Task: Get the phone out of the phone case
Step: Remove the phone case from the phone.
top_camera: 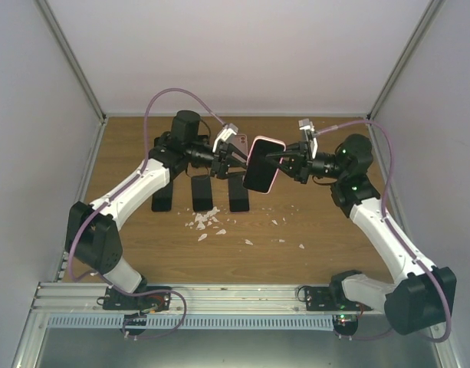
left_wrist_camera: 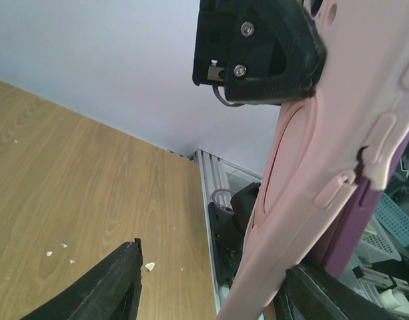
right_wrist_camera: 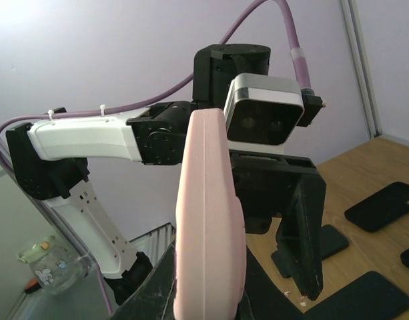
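Observation:
My left gripper should straddle the case's edge point(left_wrist_camera: 335, 189) by the buttons and close squarely before my right gripper lets go of it, because one gripper finger has the phone case slanted point(left_wrist_camera: 274, 280) against it.
A pink phone case point(top_camera: 267, 146) with the dark-screened phone point(top_camera: 261, 172) in it is held up in the air above the table's middle. My right gripper point(top_camera: 284, 162) is shut on its right edge. In the right wrist view the case point(right_wrist_camera: 207, 200) stands edge-on between my right gripper's jaws point(right_wrist_camera: 207, 290). My left gripper point(top_camera: 236, 159) is open at the case's left edge. In the left wrist view point(left_wrist_camera: 217, 263) its right finger point(left_wrist_camera: 337, 293) is against the case point(left_wrist_camera: 324, 167), and its left finger point(left_wrist_camera: 104, 287) is far off. The phone's purple edge point(left_wrist_camera: 367, 207) shows beside the case.
Three black phones point(top_camera: 162, 195), point(top_camera: 202, 192), point(top_camera: 237, 192) lie side by side on the wooden table point(top_camera: 311, 238) under the left arm. Small white scraps point(top_camera: 208, 222) lie in front of them. Walls close in the table on three sides.

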